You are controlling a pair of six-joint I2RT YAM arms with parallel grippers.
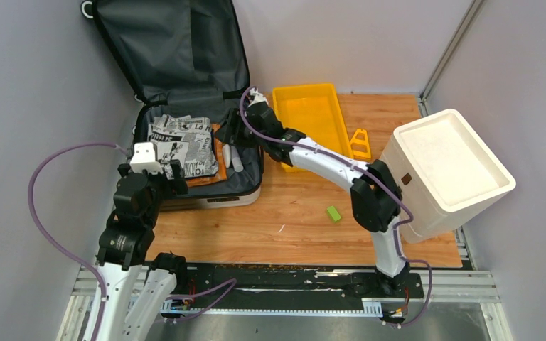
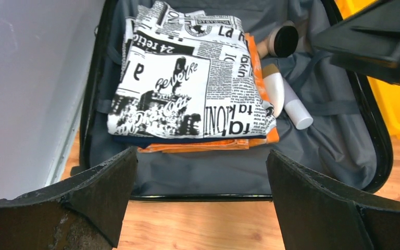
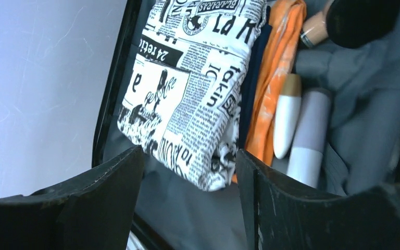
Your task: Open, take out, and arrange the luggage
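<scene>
The print cloth leaves the orange cloth's edge [image 1: 220, 160] bare beside the white bottles. My right gripper should therefore pinch the print cloth's side [image 1: 209, 156] and pull it over.
The luggage [image 1: 170, 50] lies open at the back left, its lid leaning up against the wall and its grey lining [image 2: 203, 172] showing. Inside it, a folded newspaper-print cloth [image 1: 181, 142] [image 2: 182, 78] [image 3: 192, 88] rests on an orange cloth [image 2: 198, 146] [image 3: 276, 78]. White bottles [image 1: 236, 160] [image 2: 291, 101] [image 3: 286, 120] lie to the right of the cloths. My left gripper [image 1: 167, 170] [image 2: 200, 153] hangs open over the case's near rim, holding nothing. My right gripper [image 1: 229, 131] [image 3: 188, 153] hovers open above the case's right half, near the print cloth's corner, and is also empty.
A yellow tray [image 1: 306, 89] stands right of the luggage, with a small yellow triangular piece [image 1: 360, 144] beside it. A white chest of drawers [image 1: 448, 170] fills the right side. A small green piece [image 1: 334, 213] lies on the wooden table. Grey walls close in on the left and behind.
</scene>
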